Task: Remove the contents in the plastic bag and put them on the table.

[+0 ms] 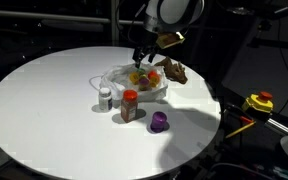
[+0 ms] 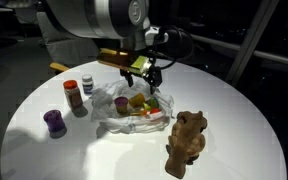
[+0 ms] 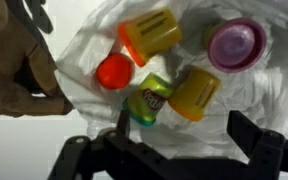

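Observation:
A yellow tub lies right up against the green-labelled tub in front of my gripper, so I should go over to the purple-lidded tub, which stands apart, and pick that one up first.
The plastic bag lies open and crumpled near the middle of the round white table. In the wrist view its film holds two yellow tubs, a red piece, a green-labelled tub and a purple-lidded tub. My gripper hangs open just above them, with nothing between its fingers. On the table beside the bag are a brown plush toy, a white bottle, a red-lidded jar and a purple cup.
In an exterior view the purple cup, jar and bottle stand in a row beside the bag. A yellow and red device sits off the table's edge. Dark surroundings ring the table.

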Tool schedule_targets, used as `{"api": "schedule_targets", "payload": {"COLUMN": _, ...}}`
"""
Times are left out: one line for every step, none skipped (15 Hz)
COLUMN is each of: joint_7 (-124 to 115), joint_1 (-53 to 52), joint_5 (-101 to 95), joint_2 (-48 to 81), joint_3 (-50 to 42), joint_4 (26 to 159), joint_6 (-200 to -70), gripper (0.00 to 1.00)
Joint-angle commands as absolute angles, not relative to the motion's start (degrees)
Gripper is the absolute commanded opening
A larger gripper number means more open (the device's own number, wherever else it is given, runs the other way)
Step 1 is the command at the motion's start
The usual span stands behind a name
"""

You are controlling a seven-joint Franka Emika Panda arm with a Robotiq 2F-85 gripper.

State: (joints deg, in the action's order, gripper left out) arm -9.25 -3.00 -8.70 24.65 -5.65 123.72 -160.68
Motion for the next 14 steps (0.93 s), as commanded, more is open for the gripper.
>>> {"api": "schedule_targets", "payload": {"joint_7": -3.7, "joint_1": 0.7, "joint_5": -3.7, "joint_2": 29.3, "joint_3": -2.2, "joint_4": 115.1, "joint_6": -156.7, "gripper": 1.0}}
{"api": "schedule_targets", "payload": {"joint_7": -2.0, "joint_1": 1.8, "joint_5": -2.3, "joint_2": 29.4, "joint_3": -0.9, "joint_4": 114.1, "joint_6": -155.7, "gripper": 1.0}}
{"api": "schedule_targets", "payload": {"joint_7": -0.6, "joint_1": 2.5, "joint_5": -1.3, "joint_2": 29.6, "joint_3": 0.1, "joint_4": 113.2, "joint_6": -155.0, "gripper": 1.0}}
{"api": "schedule_targets", "payload": {"joint_7": 0.3, "joint_1": 2.8, "joint_5": -0.6, "joint_2": 30.3, "joint_3": 0.8, "joint_4": 112.1, "joint_6": -154.2, "gripper": 1.0}}
{"api": "schedule_targets", "payload": {"joint_7": 1.4, "joint_1": 3.3, "joint_5": 0.3, "joint_2": 30.5, "joint_3": 1.7, "joint_4": 111.3, "joint_6": -153.3, "gripper": 1.0}}
{"api": "schedule_targets", "payload": {"joint_7": 2.2, "joint_1": 3.6, "joint_5": 1.0, "joint_2": 30.5, "joint_3": 2.5, "joint_4": 111.0, "joint_6": -152.3, "gripper": 1.0}}
{"api": "schedule_targets", "payload": {"joint_7": 2.7, "joint_1": 3.5, "joint_5": 1.4, "joint_2": 30.6, "joint_3": 2.8, "joint_4": 110.8, "joint_6": -150.8, "gripper": 1.0}}
{"api": "schedule_targets", "payload": {"joint_7": 2.7, "joint_1": 3.0, "joint_5": 1.3, "joint_2": 30.8, "joint_3": 2.8, "joint_4": 110.8, "joint_6": -150.3, "gripper": 1.0}}
{"api": "schedule_targets", "payload": {"joint_7": 2.5, "joint_1": 2.6, "joint_5": 1.1, "joint_2": 30.6, "joint_3": 2.8, "joint_4": 111.0, "joint_6": -149.6, "gripper": 1.0}}
{"api": "schedule_targets", "payload": {"joint_7": 2.5, "joint_1": 1.9, "joint_5": 0.4, "joint_2": 29.9, "joint_3": 2.8, "joint_4": 111.1, "joint_6": -147.4, "gripper": 1.0}}
{"api": "schedule_targets", "payload": {"joint_7": 1.3, "joint_1": 1.8, "joint_5": 0.1, "joint_2": 30.0, "joint_3": 1.9, "joint_4": 112.5, "joint_6": -150.4, "gripper": 1.0}}
{"api": "schedule_targets", "payload": {"joint_7": 1.5, "joint_1": 1.6, "joint_5": 0.1, "joint_2": 30.0, "joint_3": 2.1, "joint_4": 112.5, "joint_6": -149.4, "gripper": 1.0}}
{"api": "schedule_targets", "payload": {"joint_7": 1.5, "joint_1": 1.4, "joint_5": 0.1, "joint_2": 30.0, "joint_3": 2.1, "joint_4": 112.4, "joint_6": -149.0, "gripper": 1.0}}
{"api": "schedule_targets", "payload": {"joint_7": 1.5, "joint_1": 1.3, "joint_5": 0.1, "joint_2": 30.0, "joint_3": 2.2, "joint_4": 112.3, "joint_6": -148.8, "gripper": 1.0}}
